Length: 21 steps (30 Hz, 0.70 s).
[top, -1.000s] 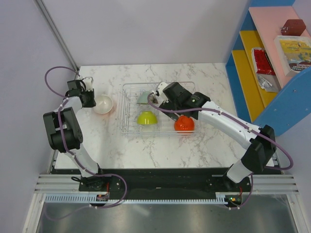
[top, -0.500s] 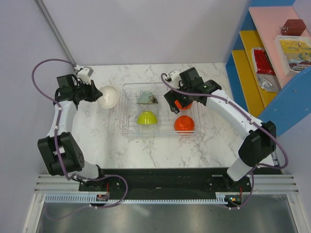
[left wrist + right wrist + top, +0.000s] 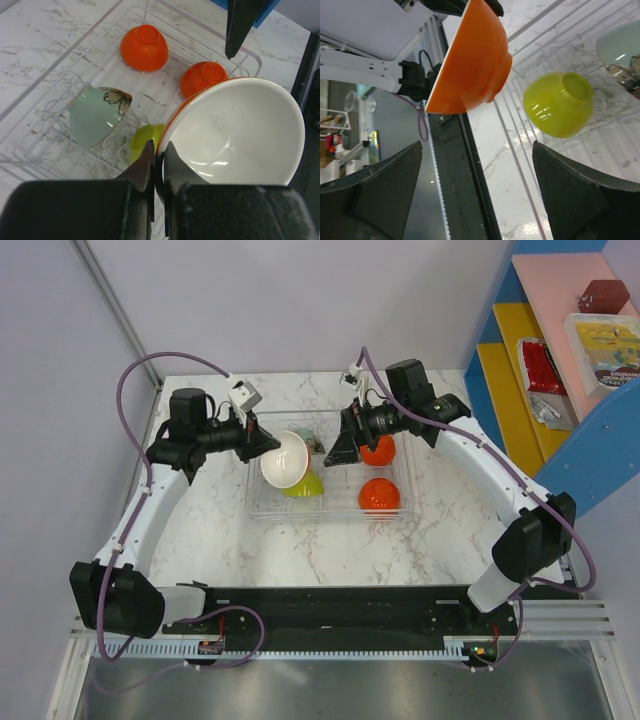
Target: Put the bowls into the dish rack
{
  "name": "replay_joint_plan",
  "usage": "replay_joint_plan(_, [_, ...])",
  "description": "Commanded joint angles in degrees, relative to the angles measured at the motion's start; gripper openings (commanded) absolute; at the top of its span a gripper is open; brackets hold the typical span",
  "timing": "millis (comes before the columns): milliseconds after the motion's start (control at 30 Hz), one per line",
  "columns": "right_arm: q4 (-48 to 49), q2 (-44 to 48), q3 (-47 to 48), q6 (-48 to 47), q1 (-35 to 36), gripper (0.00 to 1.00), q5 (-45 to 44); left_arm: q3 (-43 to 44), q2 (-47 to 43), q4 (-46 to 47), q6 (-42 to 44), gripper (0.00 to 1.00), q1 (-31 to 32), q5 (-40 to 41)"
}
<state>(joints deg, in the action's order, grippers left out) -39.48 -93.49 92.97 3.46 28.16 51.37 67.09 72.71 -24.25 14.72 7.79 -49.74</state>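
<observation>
The bowl is in my left gripper above the yellow-green bowl (image 3: pixel 304 485), so next I pass the bowl's free rim (image 3: pixel 305 451) to my right gripper for the orange bowls' side.
The clear dish rack (image 3: pixel 262 508) sits mid-table. It holds two orange bowls (image 3: pixel 379 494) (image 3: pixel 380 451), a yellow-green bowl (image 3: pixel 306 487) and a pale green flowered bowl (image 3: pixel 94 115), all upside down or tipped. My left gripper (image 3: pixel 258 445) is shut on the rim of a bowl (image 3: pixel 285 460) that is white inside and orange outside, and holds it tilted above the rack's left part. In the left wrist view the fingers (image 3: pixel 146 162) pinch that rim (image 3: pixel 235 127). My right gripper (image 3: pixel 338 447) is open and empty over the rack's middle, facing the held bowl (image 3: pixel 475 60).
A blue, yellow and pink shelf (image 3: pixel 560 360) with packets stands at the right. A grey pole (image 3: pixel 115 310) runs along the left wall. The black base rail (image 3: pixel 330 605) lies at the table's near edge.
My left arm has carried the white bowl rightward from the table to above the rack. My right gripper has drawn back from the rack floor and turned toward the left.
</observation>
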Motion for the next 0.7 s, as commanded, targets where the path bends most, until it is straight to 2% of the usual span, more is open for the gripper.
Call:
replay_joint_plan(0, [9.24,-0.81,-2.96,8.22,-1.71,0.98,14.19,0.85,-0.99,1.4,1.01,0.02,2.49,1.48])
replay_joint_plan(133, [13.19,-1.69,-4.63,13.74,-1.88,0.98,17.18,0.24,-0.99,2.54,0.57,0.02,4.33,2.62])
replay_joint_plan(367, [23.48,-1.69,-11.05,22.1,-1.88,0.98,17.71,-1.79,-2.22,6.49,1.19,0.02,8.38,11.32])
replay_joint_plan(667, [25.07,-4.5,-10.17,23.17,-1.97,0.98,17.88,-4.51,-5.64,10.79,0.66,0.02,11.54,15.98])
